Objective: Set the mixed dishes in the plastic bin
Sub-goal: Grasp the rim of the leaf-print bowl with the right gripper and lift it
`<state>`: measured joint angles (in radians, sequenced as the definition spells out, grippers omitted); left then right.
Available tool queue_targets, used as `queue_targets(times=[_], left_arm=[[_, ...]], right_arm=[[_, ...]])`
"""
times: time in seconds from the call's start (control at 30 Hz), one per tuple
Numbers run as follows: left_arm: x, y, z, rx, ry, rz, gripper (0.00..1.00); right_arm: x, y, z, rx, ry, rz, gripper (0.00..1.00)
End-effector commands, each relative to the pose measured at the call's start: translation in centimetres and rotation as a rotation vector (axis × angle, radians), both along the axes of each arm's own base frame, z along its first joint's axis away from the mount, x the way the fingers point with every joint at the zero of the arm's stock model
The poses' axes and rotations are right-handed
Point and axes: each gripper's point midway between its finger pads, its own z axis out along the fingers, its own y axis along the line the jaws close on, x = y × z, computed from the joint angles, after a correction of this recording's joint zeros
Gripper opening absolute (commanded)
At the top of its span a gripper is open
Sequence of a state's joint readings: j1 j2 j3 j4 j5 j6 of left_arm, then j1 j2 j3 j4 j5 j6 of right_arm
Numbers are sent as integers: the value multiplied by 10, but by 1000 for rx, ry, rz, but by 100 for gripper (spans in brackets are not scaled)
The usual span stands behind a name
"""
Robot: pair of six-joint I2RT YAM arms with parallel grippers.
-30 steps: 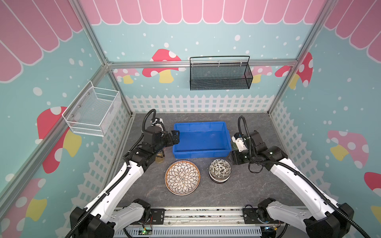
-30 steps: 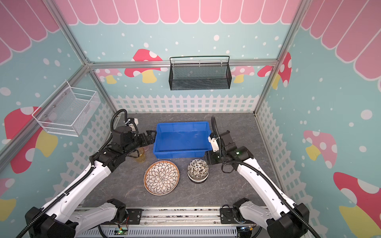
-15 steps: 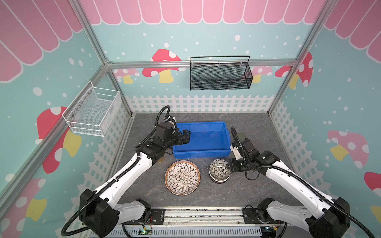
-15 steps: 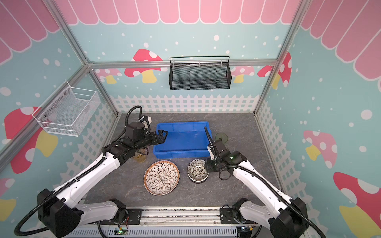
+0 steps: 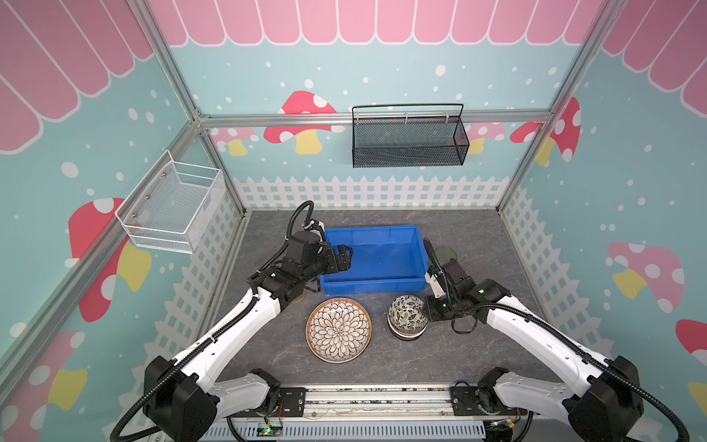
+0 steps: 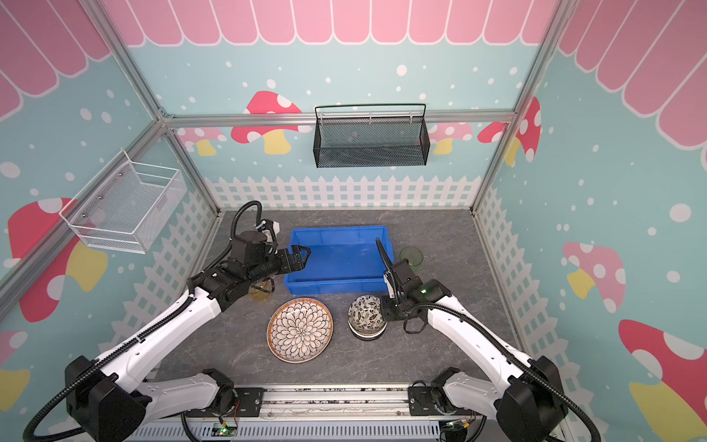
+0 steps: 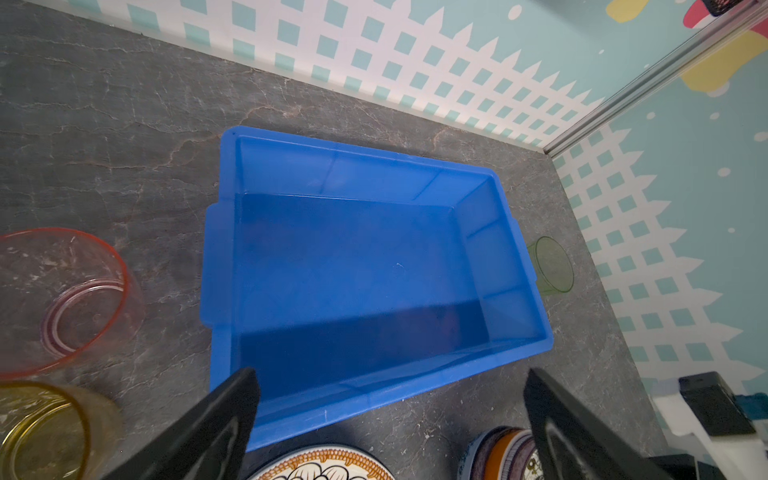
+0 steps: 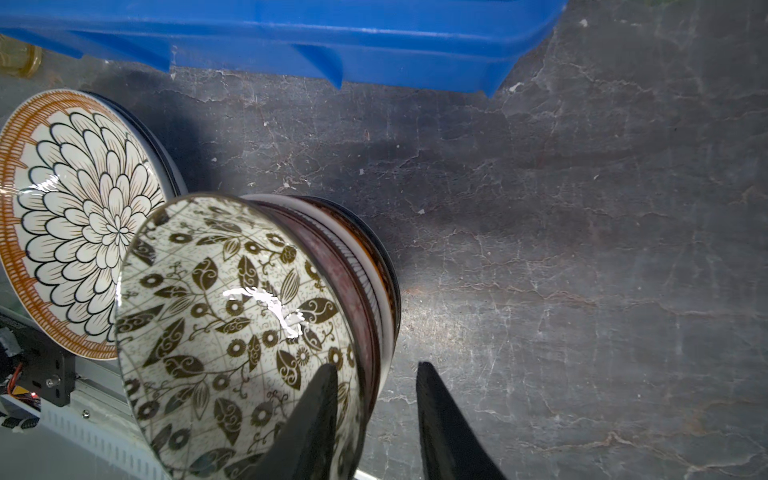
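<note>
One side of the top bowl's rim (image 5: 425,305) is between my right gripper's fingers, so my right gripper should close next and lift the bowl off the stack before my left gripper comes to the opposite side (image 5: 389,312).
The blue plastic bin (image 5: 373,285) (image 6: 336,285) (image 7: 374,174) stands empty at mid-table. In front of it lie the petal-pattern plate (image 5: 338,330) (image 6: 299,330) (image 8: 75,216) and a stack of patterned bowls (image 5: 407,315) (image 6: 366,315) (image 8: 224,299). My left gripper (image 5: 346,259) (image 6: 304,259) (image 7: 392,374) hangs open above the bin's left end and holds nothing. My right gripper (image 5: 427,309) (image 8: 377,368) straddles the top bowl's right rim: one finger is inside the bowl, and the other stands outside with a gap to the stack. A green cup (image 5: 443,254) (image 7: 552,266) stands right of the bin. Left of it are a pink cup (image 7: 62,291) and an amber cup (image 6: 262,292) (image 7: 41,432).
A black mesh basket (image 5: 409,137) hangs on the back wall and a white wire basket (image 5: 172,206) on the left wall. Picket-fence walls enclose the grey table, and a metal rail (image 5: 375,398) runs along its front edge.
My left arm has swung right, from beside the bin to above its left end. My right gripper has moved left to the bowl stack, and its jaws have narrowed around the rim.
</note>
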<state>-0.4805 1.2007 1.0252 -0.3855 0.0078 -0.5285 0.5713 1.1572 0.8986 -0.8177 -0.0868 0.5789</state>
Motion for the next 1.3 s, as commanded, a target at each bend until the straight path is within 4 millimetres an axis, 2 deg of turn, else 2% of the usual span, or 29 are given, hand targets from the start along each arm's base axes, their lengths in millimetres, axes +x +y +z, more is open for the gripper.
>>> queue_targets(times=[0.0, 0.27, 0.73, 0.97, 1.27], left_arm=[[-8, 4, -6, -20, 26, 24, 99], [-12, 6, -12, -30, 45, 33, 100], [-10, 0, -23, -31, 81, 20, 99], [-9, -2, -26, -28, 94, 13, 100], [-21, 6, -22, -6, 151, 56, 97]], right_arm=[[0, 2, -5, -6, 3, 13, 31], [1, 7, -3, 13, 3, 25, 22], [2, 11, 7, 49, -12, 17, 0], [6, 14, 22, 67, -25, 15, 0], [12, 20, 59, 95, -52, 58, 0]])
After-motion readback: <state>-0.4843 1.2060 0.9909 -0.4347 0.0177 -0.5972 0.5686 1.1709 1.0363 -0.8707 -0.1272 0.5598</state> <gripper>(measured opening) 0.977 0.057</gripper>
